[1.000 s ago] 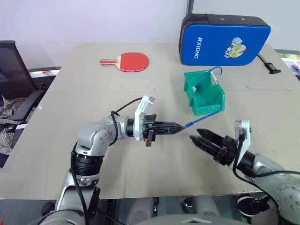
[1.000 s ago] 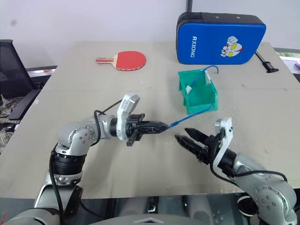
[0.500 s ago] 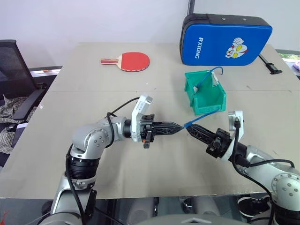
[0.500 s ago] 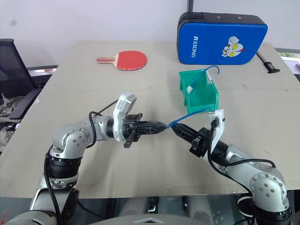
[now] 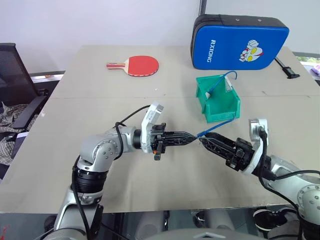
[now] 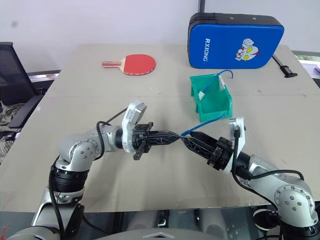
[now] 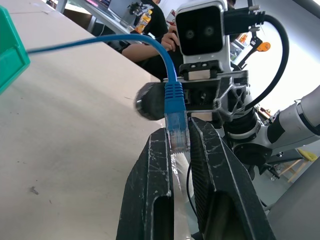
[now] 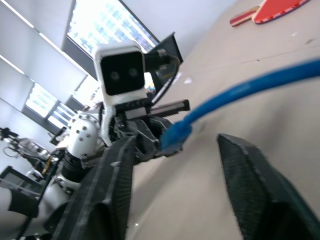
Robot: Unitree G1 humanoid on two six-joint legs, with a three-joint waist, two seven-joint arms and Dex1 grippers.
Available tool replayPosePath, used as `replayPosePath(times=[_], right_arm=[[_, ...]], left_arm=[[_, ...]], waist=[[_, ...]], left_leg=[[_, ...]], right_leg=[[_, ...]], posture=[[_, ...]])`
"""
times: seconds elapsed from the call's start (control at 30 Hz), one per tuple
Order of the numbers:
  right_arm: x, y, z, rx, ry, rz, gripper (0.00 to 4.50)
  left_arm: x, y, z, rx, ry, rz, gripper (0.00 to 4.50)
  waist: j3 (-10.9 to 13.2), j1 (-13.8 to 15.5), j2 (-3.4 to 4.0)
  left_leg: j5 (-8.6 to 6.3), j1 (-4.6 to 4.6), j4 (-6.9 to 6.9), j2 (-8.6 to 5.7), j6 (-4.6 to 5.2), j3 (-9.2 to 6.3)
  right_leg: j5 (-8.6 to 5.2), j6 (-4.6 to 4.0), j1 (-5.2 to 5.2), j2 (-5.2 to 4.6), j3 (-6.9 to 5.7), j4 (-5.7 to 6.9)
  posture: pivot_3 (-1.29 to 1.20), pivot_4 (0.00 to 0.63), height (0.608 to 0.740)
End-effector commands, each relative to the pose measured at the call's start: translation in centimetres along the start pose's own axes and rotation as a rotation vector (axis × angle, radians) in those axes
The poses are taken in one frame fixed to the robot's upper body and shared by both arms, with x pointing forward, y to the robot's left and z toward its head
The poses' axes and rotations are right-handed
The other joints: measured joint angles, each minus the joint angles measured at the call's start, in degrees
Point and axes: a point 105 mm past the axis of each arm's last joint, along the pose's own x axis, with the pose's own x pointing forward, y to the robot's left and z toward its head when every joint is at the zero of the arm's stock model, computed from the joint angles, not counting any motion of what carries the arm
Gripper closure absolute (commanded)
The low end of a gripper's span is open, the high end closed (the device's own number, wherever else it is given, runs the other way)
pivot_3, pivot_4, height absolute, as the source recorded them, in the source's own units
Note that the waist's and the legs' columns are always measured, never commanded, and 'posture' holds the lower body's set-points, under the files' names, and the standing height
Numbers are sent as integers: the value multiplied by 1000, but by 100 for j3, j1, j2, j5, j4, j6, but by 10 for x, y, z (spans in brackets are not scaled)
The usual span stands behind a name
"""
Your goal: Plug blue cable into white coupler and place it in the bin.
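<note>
The blue cable's clear plug (image 7: 178, 136) is pinched in my left gripper. Next, my right gripper grabs the cable (image 7: 174, 96) behind the plug so that my left gripper is free for the white coupler.
The blue cable (image 5: 220, 126) runs from inside the green bin (image 5: 222, 107) down to my left gripper (image 5: 192, 137). That gripper points right and is shut on the cable's clear plug (image 7: 177, 132). My right gripper (image 5: 204, 141) faces it tip to tip. In the right wrist view the right gripper (image 8: 175, 140) is open, its fingers on either side of the cable (image 8: 240, 92) just behind the plug. A small white piece (image 5: 229, 86) sits inside the bin by the cable's far end. I cannot tell whether it is the white coupler.
A red table-tennis paddle (image 5: 142, 65) lies at the table's far left. A blue padded case (image 5: 240, 42) stands behind the bin. A black chair (image 5: 15, 75) is off the table's left edge. The left wrist view shows a person (image 7: 155, 20) seated in the background.
My right gripper has come in from the lower right to the left gripper's tip, and its fingers now flank the cable. The left gripper has kept still with the plug.
</note>
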Motion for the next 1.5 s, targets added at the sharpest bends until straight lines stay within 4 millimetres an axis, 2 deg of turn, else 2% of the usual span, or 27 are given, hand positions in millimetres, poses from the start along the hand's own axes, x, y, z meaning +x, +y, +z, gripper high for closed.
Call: replayPosePath(times=[0.03, 0.17, 0.27, 0.37, 0.57, 0.63, 0.67, 0.83, 0.9, 0.97, 1.1, 1.27, 1.37, 1.5], right_arm=[[3, 13, 5, -15, -16, 65, 2200], [5, 14, 3, -4, 4, 82, 2200], [8, 14, -1, 7, 31, 92, 3088], [10, 14, -4, 11, 52, 104, 4465], [11, 14, -5, 6, 68, 110, 4465], [11, 13, -4, 2, 63, 107, 4500], [11, 13, -3, 0, 59, 106, 4500], [11, 7, 7, -25, 19, 85, 4500], [10, 3, 11, -46, 3, 64, 4500], [8, -1, 15, -58, -13, 47, 4500], [8, -8, 18, -72, -28, 26, 4500], [11, -12, 14, -86, -6, 26, 4500], [12, -13, 12, -96, 10, 28, 4500], [13, -15, 10, -106, 21, 18, 4500]], left_arm=[[2, -6, 1, 28, -1, -18, 4500], [4, -7, 0, 33, 1, -23, 4500], [6, -8, 0, 39, -1, -29, 4500], [7, -8, 0, 46, 0, -33, 4500], [8, -10, 0, 54, -9, -33, 4500], [8, -10, 0, 59, -9, -27, 3513], [7, -9, 1, 62, -12, -20, 3172], [-8, 4, 5, 140, -43, 155, 774], [-24, 6, 1, 185, -27, 248, 34], [-44, 12, 1, 234, -30, 375, 34], [-103, 29, 10, 348, -47, 679, 34], [-173, 46, 7, 444, -10, 967, 34], [-191, 46, -5, 422, -2, 1002, 34], [-192, 45, -17, 375, 17, 971, 34]], waist=[[0, 0, 0], [0, 1, 0], [0, 2, 0], [0, 2, 0], [0, 3, 0], [0, 3, 0], [0, -1, 0], [0, -1, 0], [0, -21, 0], [0, -36, 0], [0, 2, 1], [0, 11, 1], [0, 10, 1], [0, 18, -1]], left_leg=[[0, 0, 0, 0, 0, 0], [0, -1, 0, 0, 0, 2], [0, -1, 0, 0, 0, 2], [0, -1, 0, -1, 0, 3], [0, -1, 0, 0, 0, 1], [0, -2, 0, 0, 0, 2], [0, -2, 0, 0, 0, 2], [0, -1, 0, 1, 0, 2], [0, -1, -1, 1, 0, 1], [0, 2, -6, 4, 0, 5], [0, -2, -6, 6, 0, 3], [0, -1, -5, 6, 0, 7], [-1, -5, -6, 5, 0, 11], [-1, -12, -6, 4, 0, 7]], right_leg=[[0, 0, 0, 0, 0, 0], [0, 0, 0, 0, 2, -1], [0, 0, 0, -1, 1, -1], [0, 0, 0, -1, 3, -1], [0, -1, 0, 0, 1, -1], [0, 0, 0, -1, 2, -1], [0, 0, 0, -1, 2, -1], [0, 0, -1, -1, 3, -1], [0, 0, -1, -1, 1, -1], [0, -1, -3, 2, 9, -1], [0, -1, -7, 1, 3, -1], [0, -1, -7, -4, 1, -1], [0, -1, -8, -9, 0, -7], [1, -3, -9, -21, -10, -9]], posture=[[0, 150, 731], [0, 150, 731], [0, 150, 731], [0, 150, 731], [0, 150, 731], [0, 150, 731], [0, 150, 731], [0, 150, 731], [0, 150, 731], [0, 150, 731], [0, 150, 731], [0, 150, 731], [0, 150, 731], [0, 150, 731]])
